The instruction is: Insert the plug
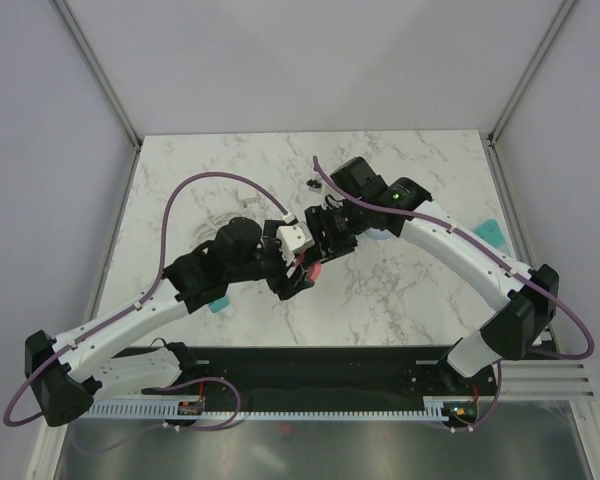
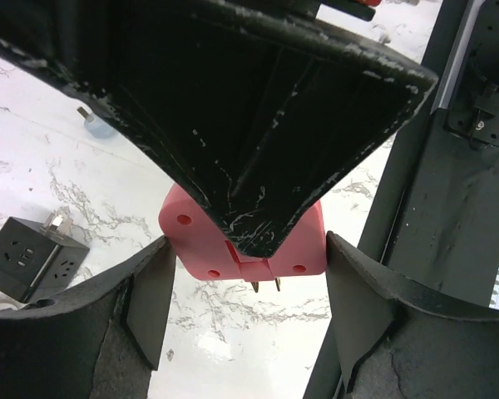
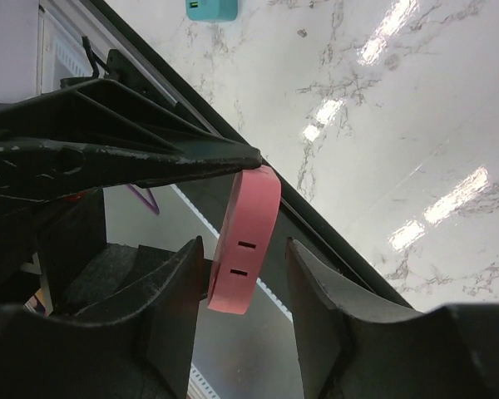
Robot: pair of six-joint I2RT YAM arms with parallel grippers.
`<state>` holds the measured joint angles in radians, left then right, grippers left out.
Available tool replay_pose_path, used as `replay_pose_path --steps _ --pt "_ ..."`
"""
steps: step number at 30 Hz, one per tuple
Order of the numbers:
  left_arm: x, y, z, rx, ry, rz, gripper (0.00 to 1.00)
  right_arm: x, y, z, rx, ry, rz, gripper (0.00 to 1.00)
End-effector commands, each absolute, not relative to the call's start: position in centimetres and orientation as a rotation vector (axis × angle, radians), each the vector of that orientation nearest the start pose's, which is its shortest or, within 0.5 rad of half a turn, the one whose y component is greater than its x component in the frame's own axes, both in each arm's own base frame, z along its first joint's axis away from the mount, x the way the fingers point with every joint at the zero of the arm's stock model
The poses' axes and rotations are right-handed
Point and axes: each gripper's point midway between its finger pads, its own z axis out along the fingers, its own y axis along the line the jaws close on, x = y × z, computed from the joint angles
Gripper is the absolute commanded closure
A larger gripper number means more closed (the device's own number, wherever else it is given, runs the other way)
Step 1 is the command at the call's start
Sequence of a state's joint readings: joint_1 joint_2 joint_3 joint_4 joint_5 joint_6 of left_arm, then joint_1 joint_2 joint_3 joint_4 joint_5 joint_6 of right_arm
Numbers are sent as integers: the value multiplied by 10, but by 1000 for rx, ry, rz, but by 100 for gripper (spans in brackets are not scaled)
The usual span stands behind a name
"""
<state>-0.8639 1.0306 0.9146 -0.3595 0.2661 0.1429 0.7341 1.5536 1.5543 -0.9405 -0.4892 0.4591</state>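
Observation:
The pink plug is in my left gripper, but the blue base lies by my right gripper, so my right gripper should take the plug by its slotted edge.
The plug is a flat pink block with two metal prongs pointing down over the marble. My left gripper is shut on its two sides. In the right wrist view the pink plug hangs edge-on, showing two slots. My right gripper straddles it, open: the left finger is close against the plug and a gap remains on the right. From above, both grippers meet mid-table, left gripper and right gripper, around the plug. One of the right gripper's fingers covers the plug's upper part.
In the left wrist view, a black socket cube with its own metal prongs sticking out lies on the marble left of the plug. A teal block sits by the left arm and another teal piece near the right edge. Small parts lie farther back.

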Motion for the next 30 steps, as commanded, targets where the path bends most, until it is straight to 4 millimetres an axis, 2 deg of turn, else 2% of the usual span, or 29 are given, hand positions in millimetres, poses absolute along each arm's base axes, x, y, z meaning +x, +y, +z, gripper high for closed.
replay_pose_path --steps 1,5,8,9,10,11,12,14,15,16,17,21,22,24,25,28,29,30 --pt "190 -283 222 1198 1710 -664 98 199 311 240 -605 2636 1023 49" --pt "190 -284 220 1202 1714 -654 98 194 311 229 -627 2668 1025 55" --pt "190 -285 214 1210 1730 -651 98 192 312 221 -644 2689 1040 66" --pt "191 -285 215 1206 1731 -651 97 190 312 216 -650 2701 1044 75" --pt "191 -286 215 1203 1734 -655 94 190 313 216 -654 2693 1057 79" --pt "191 -286 217 1200 1733 -655 85 188 315 216 -662 2693 1080 84" --pt "192 -286 218 1193 1733 -649 80 188 316 216 -665 2691 1087 97" --pt "195 -284 219 1172 1741 -635 68 190 318 217 -659 2675 1094 100" --pt "197 -283 221 1157 1742 -621 31 192 318 221 -645 2660 1088 100" --pt "197 -283 221 1149 1749 -622 5 196 319 224 -637 2641 1086 100" --pt "197 -282 224 1142 1745 -620 0 198 319 227 -627 2628 1076 100" --pt "198 -280 240 1111 1715 -627 0 227 306 231 -517 2578 909 100" --pt "198 -279 243 1098 1714 -625 0 241 295 226 -456 2581 828 100" --pt "202 -274 257 1048 1702 -602 0 255 280 214 -372 2603 739 100" --pt "203 -272 262 1021 1705 -604 0 271 262 209 -293 2599 626 100" --pt "211 -265 272 897 1741 -584 0 299 232 207 -149 2567 444 100" --pt "212 -264 274 869 1752 -585 0 317 215 210 -66 2521 312 100" --pt "219 -257 274 820 1771 -543 0 325 207 212 -24 2498 253 100"
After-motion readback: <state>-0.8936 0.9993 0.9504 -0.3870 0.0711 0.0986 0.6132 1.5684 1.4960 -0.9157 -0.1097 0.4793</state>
